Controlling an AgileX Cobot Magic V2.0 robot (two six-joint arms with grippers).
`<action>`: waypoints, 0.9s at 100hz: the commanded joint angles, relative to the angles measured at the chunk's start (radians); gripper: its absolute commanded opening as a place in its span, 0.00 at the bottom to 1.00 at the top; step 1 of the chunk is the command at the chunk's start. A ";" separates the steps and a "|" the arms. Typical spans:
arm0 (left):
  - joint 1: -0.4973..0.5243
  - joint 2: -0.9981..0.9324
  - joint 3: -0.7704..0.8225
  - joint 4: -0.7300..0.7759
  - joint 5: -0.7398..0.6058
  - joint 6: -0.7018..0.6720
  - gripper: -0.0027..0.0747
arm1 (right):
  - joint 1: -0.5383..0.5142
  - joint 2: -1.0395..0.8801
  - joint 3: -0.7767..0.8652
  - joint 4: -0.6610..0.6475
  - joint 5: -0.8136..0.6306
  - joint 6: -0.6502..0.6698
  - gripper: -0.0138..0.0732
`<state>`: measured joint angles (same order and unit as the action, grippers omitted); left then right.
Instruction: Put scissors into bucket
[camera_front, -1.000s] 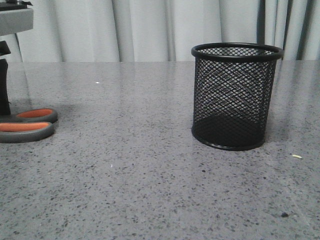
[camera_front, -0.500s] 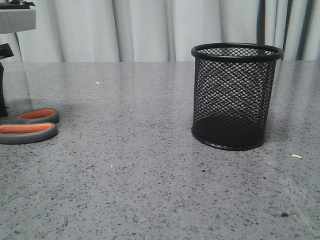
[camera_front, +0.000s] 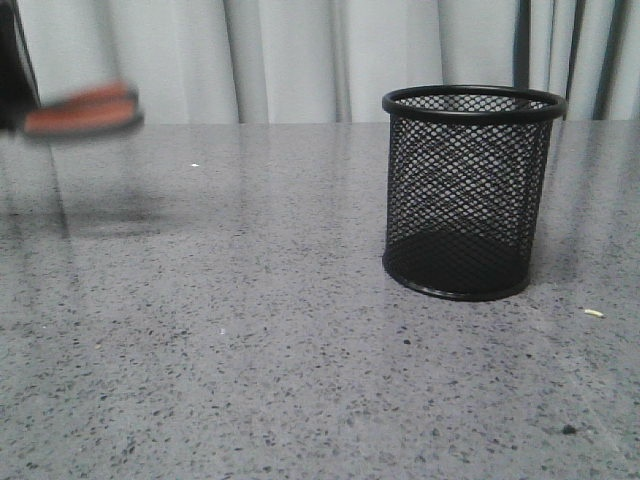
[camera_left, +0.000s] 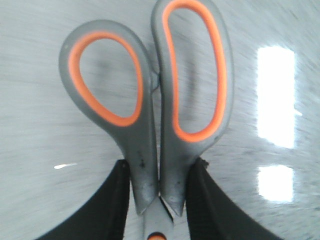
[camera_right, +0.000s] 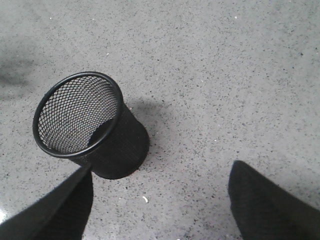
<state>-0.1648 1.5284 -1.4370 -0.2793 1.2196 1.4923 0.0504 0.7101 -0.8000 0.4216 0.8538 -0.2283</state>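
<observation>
I should take the scissors (camera_front: 85, 108) with my right gripper and lower them blades first, because my left gripper is holding them far from the bucket (camera_front: 465, 195) beside my right gripper.
The scissors (camera_front: 82, 110) hang in the air at the far left of the front view, blurred, grey handles lined in orange. In the left wrist view the scissors (camera_left: 150, 115) show both handle loops, and my left gripper (camera_left: 159, 187) is shut on the handle necks just above the pivot. The blades are hidden. The black wire-mesh bucket (camera_front: 468, 190) stands upright and empty on the table at the right. It also shows in the right wrist view (camera_right: 90, 125), where my right gripper (camera_right: 160, 192) hangs open and empty above the table beside it.
The grey speckled table (camera_front: 260, 330) reaches back to pale curtains (camera_front: 300, 55). A small white crumb (camera_front: 594, 313) lies right of the bucket and a dark speck (camera_front: 568, 429) near the front right.
The scissors lay flat on the table at the far left; now my left gripper has lifted them well above the surface. The bucket has not moved.
</observation>
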 joint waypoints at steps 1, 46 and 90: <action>-0.022 -0.090 -0.108 -0.043 0.057 -0.057 0.01 | -0.003 0.004 -0.033 0.055 -0.061 -0.014 0.74; -0.324 -0.215 -0.291 -0.026 0.047 -0.256 0.01 | -0.003 0.004 -0.033 0.869 -0.117 -0.412 0.74; -0.670 -0.171 -0.298 0.102 -0.168 -0.482 0.01 | -0.003 0.004 -0.033 1.003 -0.069 -0.441 0.74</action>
<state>-0.7881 1.3655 -1.7024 -0.1743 1.1457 1.0541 0.0504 0.7101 -0.8000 1.3603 0.7918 -0.6541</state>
